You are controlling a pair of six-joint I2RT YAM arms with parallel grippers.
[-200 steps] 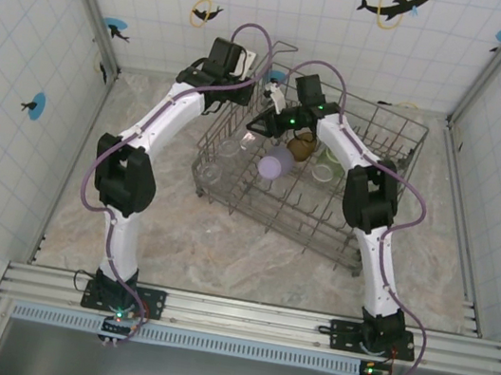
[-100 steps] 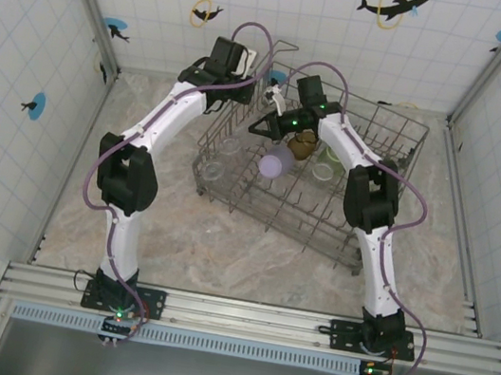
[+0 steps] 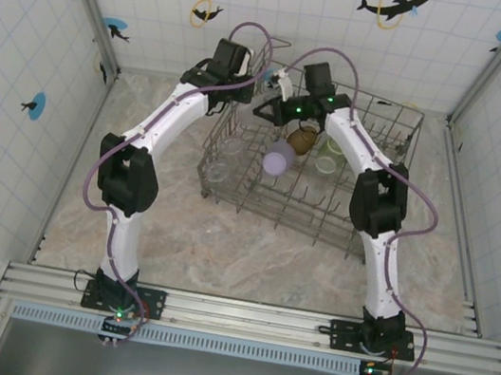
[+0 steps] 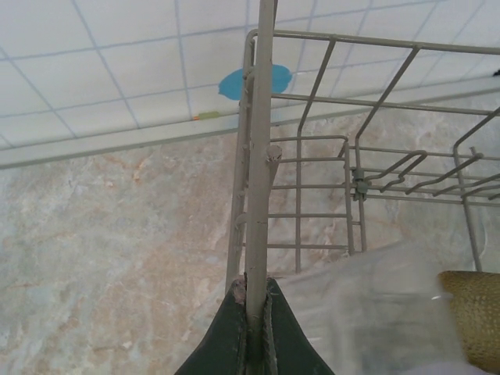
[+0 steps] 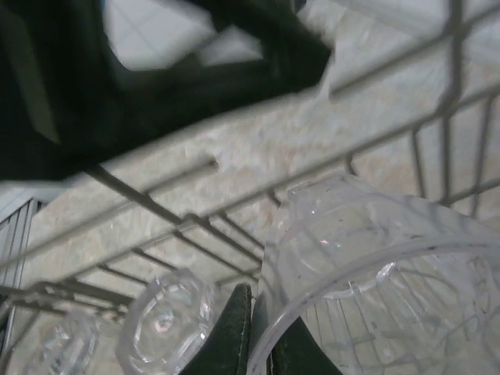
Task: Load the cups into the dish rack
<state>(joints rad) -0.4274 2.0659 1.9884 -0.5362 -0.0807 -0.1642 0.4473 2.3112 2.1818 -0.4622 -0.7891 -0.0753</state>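
The clear cup [image 5: 344,283] is over the rack's wires, its rim in my right gripper, which should lift clear and offer the cup's base [image 5: 314,209] to my left gripper.
The grey wire dish rack [image 3: 381,185] lies mid-table. My left gripper [image 3: 250,91] is at its far left corner, shut on an upright rim wire [image 4: 258,195] of the rack. My right gripper [image 3: 274,107] hangs over the same corner and is shut on the rim of a clear cup [image 5: 367,266], which is tilted over the rack's wires. Inside the rack lie a lilac cup [image 3: 279,161], an amber cup [image 3: 301,141], pale green cups [image 3: 328,165] and clear cups [image 3: 227,145]. Two more clear cups [image 5: 164,320] show below the held one.
Tiled walls close in the table at the back and both sides. Bare marble tabletop [image 3: 132,206] lies left of the rack and in front of it. The two arms nearly meet over the rack's far left corner.
My right gripper has shut on the clear cup's rim and risen a little. The rack has turned slightly. The left gripper keeps its hold on the wire.
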